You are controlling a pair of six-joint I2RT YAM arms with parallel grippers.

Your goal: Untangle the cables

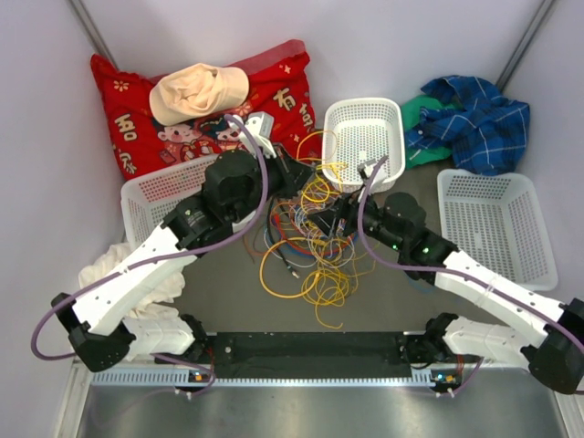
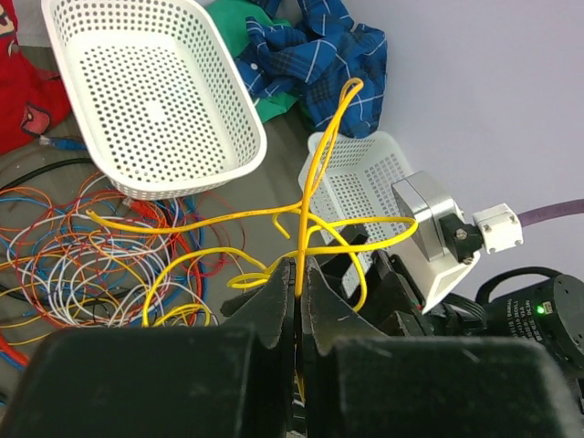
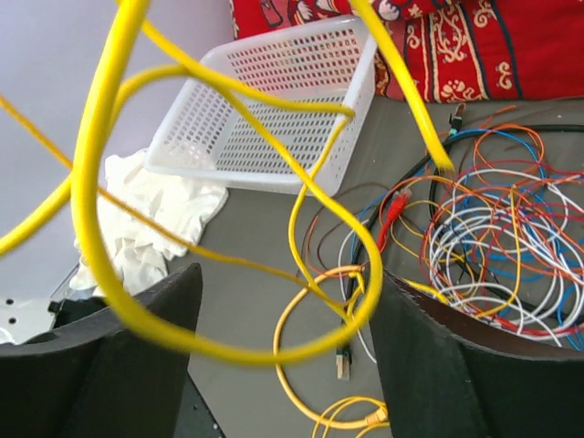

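The yellow cable [image 2: 308, 187] hangs apart from the tangle in my left gripper, so next my right gripper grabs the cable's loop and brings it to the back middle basket [image 1: 363, 135].
The cables [image 1: 310, 239] lie in a tangle of yellow, red, blue, white and orange wires at the table's middle, between both arms. My left gripper [image 2: 301, 266] is shut on a thin yellow cable [image 2: 316, 173] that rises from its jaws above the tangle [image 2: 82, 255]. In the top view the left gripper [image 1: 297, 173] sits over the tangle's back part, near its middle. My right gripper [image 3: 285, 301] is open, its fingers [image 3: 146, 310] wide apart, with loose yellow cable loops [image 3: 228, 339] hanging between them. It sits over the tangle's middle in the top view [image 1: 345, 214].
White perforated baskets stand at the back middle [image 1: 363, 132], right [image 1: 497, 228] and left [image 1: 155, 196]. A red cushion [image 1: 123, 109] with a beige cap [image 1: 196, 91] lies at back left, blue plaid cloth [image 1: 474, 119] at back right, white cloth [image 1: 137, 283] near left.
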